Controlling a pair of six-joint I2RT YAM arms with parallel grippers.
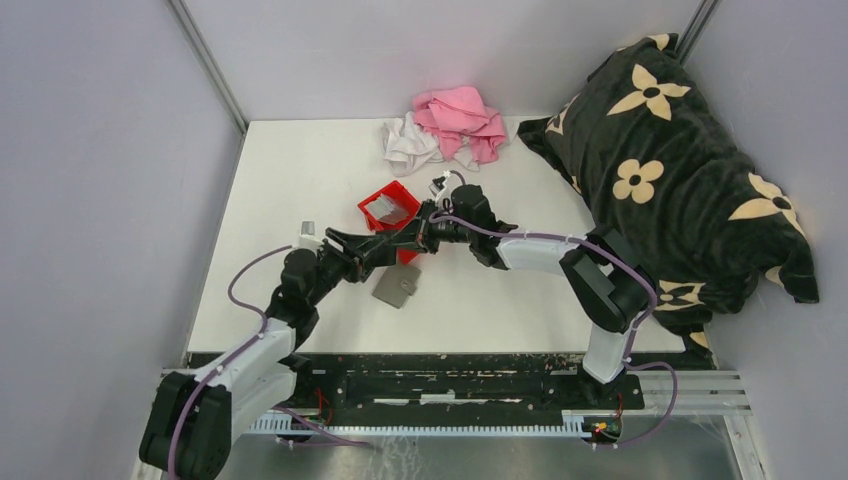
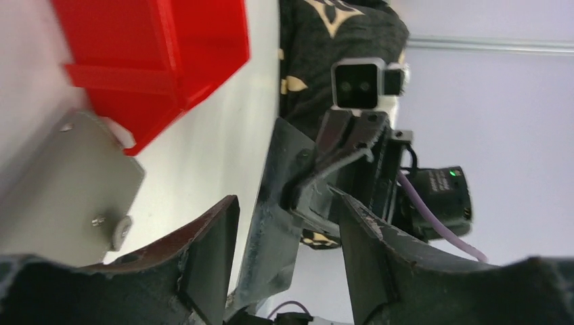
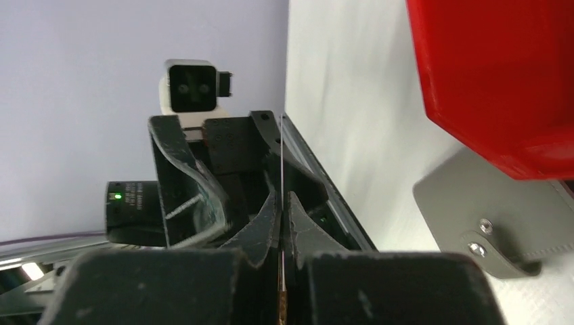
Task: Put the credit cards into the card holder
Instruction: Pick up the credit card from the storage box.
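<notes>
Next, my right gripper opens the cover at the strap's side (image 1: 414, 283) before it slides the credit card in, because the card holder is shut with its strap across the cover (image 1: 407, 287).
My right gripper (image 3: 281, 198) is shut on one thin credit card (image 3: 281, 159), seen edge-on and upright. In the left wrist view that card (image 2: 281, 183) stands between the open jaws of my left gripper (image 2: 288, 210), touching neither finger. From above, the two grippers, left (image 1: 392, 245) and right (image 1: 425, 232), meet tip to tip just in front of the red bin (image 1: 402, 190). More grey cards (image 1: 385, 208) lie in that bin. The grey card holder (image 1: 397, 287) lies flat on the table just below the grippers; it also shows in the left wrist view (image 2: 61, 189) and in the right wrist view (image 3: 494, 217).
A pink cloth (image 1: 462, 120) and a white cloth (image 1: 408, 145) lie at the table's far edge. A large black pillow with cream flowers (image 1: 670, 170) fills the right side. The red bin's wall is close to both wrists (image 2: 156, 47) (image 3: 501, 74).
</notes>
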